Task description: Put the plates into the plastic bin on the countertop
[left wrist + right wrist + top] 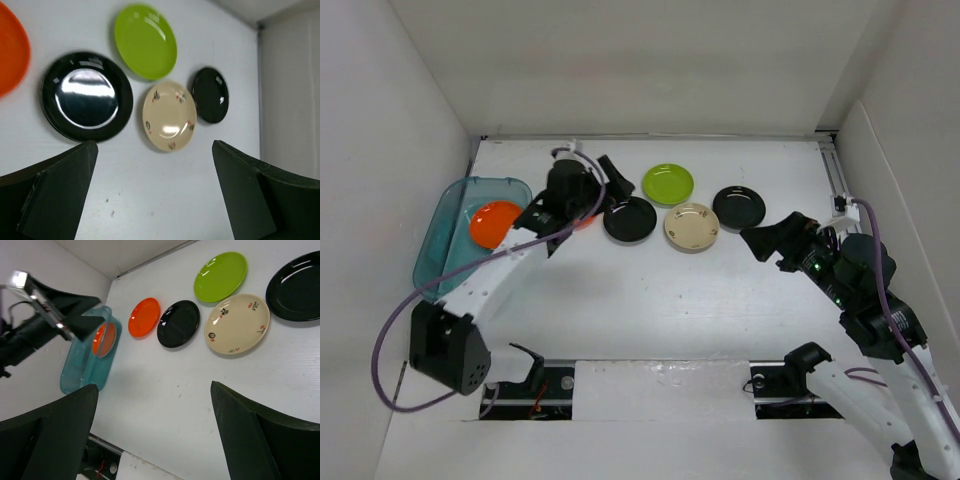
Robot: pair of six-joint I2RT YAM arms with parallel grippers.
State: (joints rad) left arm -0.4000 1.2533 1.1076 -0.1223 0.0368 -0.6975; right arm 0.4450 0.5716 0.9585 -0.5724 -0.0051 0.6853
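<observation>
I can see the cream plate's rim [163,148] clear ahead of my left gripper's open fingers, so I keep going toward that rim [671,239] until they straddle it, then close.
The teal plastic bin [438,240] stands at the left of the white countertop [650,300], with one orange plate [495,223] inside it. My left gripper [588,195] hovers open and empty just right of the bin, over a second orange plate [144,316]. In a row to the right lie a black plate [629,219], a lime green plate [668,183], a cream plate [691,226] with small dark blotches, and another black plate [739,207]. My right gripper [765,240] is open and empty, raised just right of the rightmost black plate.
White walls close in the countertop on the left, back and right. The arm bases and cables sit along the near edge [650,380]. A purple cable [390,340] loops off the left arm near the bin.
</observation>
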